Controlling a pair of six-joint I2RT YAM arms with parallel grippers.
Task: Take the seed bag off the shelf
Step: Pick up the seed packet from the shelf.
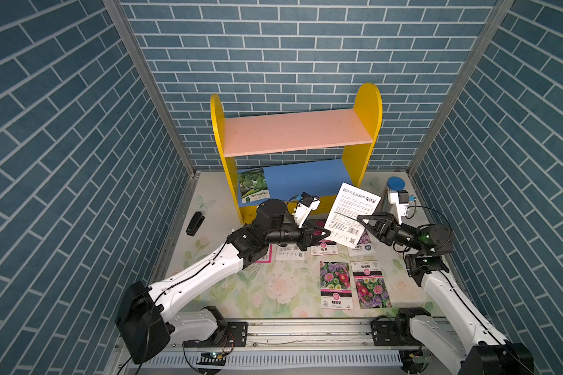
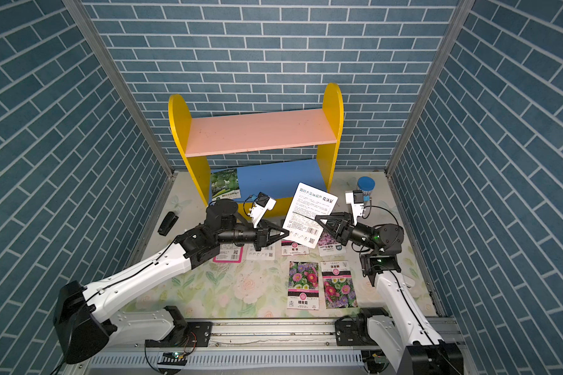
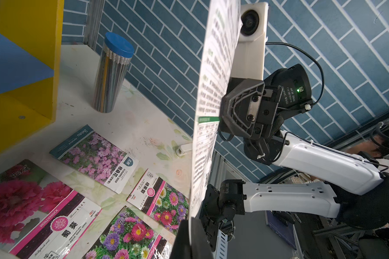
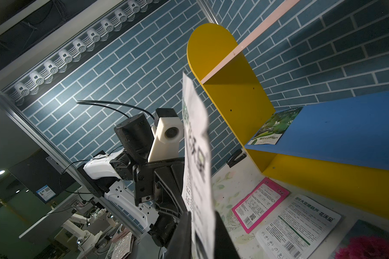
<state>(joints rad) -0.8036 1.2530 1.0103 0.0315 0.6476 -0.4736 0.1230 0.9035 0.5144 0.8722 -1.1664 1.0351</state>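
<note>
The white seed bag (image 1: pixel 349 217) is pinched by both my grippers, so my left gripper should open and move away before my right gripper puts the bag down beside the flower seed packets.
The shelf (image 1: pixel 366 107) stands at the back, its pink upper board (image 1: pixel 296 133) bare. A green seed bag (image 1: pixel 252 185) lies at the left end of the blue lower board (image 1: pixel 306 177); it also shows in the right wrist view (image 4: pixel 272 129). A white printed seed bag (image 1: pixel 351 211) hangs upright in the air in front of the shelf's right post. My left gripper (image 1: pixel 326 233) is shut on its lower left corner. My right gripper (image 1: pixel 360 217) is shut on its right edge. In the wrist views the bag (image 3: pixel 213 89) (image 4: pixel 195 139) runs edge-on between the fingers.
Several flower seed packets (image 1: pixel 335 284) lie flat on the floral table below and in front of the held bag. A clear pencil tube with a blue lid (image 1: pixel 395 185) stands at the back right. A small black object (image 1: pixel 195 223) lies left of the shelf. Brick-patterned walls close three sides.
</note>
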